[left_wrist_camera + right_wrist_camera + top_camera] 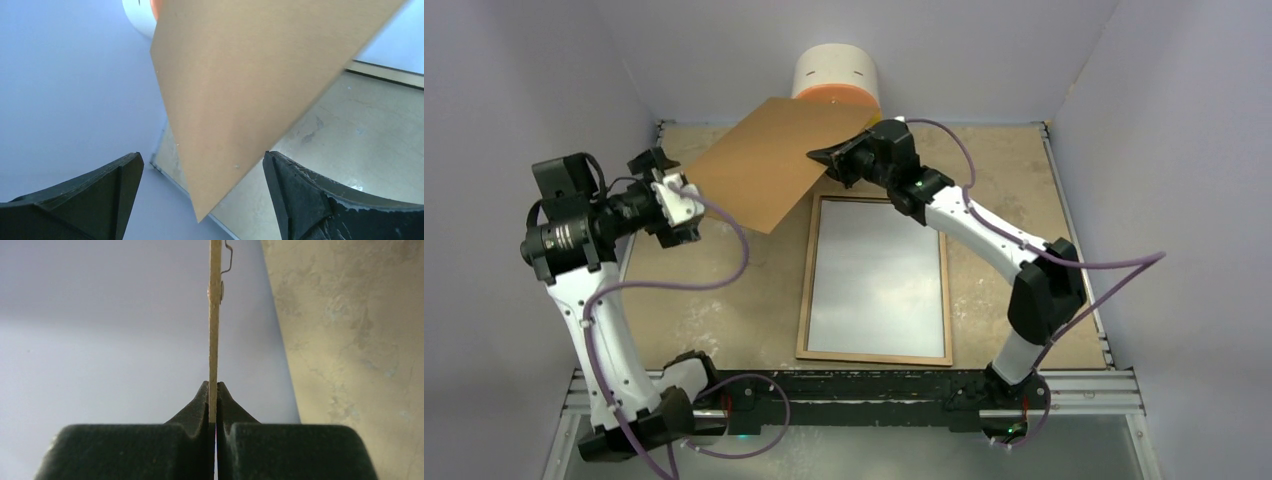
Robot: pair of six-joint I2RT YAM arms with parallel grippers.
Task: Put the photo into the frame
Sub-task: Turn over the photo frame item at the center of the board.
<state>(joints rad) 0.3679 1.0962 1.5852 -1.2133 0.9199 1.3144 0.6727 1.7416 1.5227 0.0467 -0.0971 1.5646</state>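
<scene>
The backing board's smooth side point(769, 155) faces up, so my left gripper should take its corner point(201, 205) while my right gripper retakes another edge of the backing board to turn its hook side up.
The frame point(804, 290) lies flat on the table, wood-coloured side up, around a pale grey-white surface point(876, 275); I cannot tell whether that is the glass pane or the photo's white back. No landscape print shows. My right gripper point(826, 158) is shut on the edge of the brown backing board point(769, 165) and holds it tilted in the air, left of the frame's far end. The right wrist view shows the board point(215, 315) edge-on, pinched between the jaws point(214, 386). My left gripper point(686, 205) is open, with the board's corner point(240, 90) between its fingers, untouched.
A white cylinder with an orange band point(836, 75) stands against the back wall, partly behind the board. Grey enclosure walls close in on the left, back and right. A metal rail point(864, 385) runs along the near edge.
</scene>
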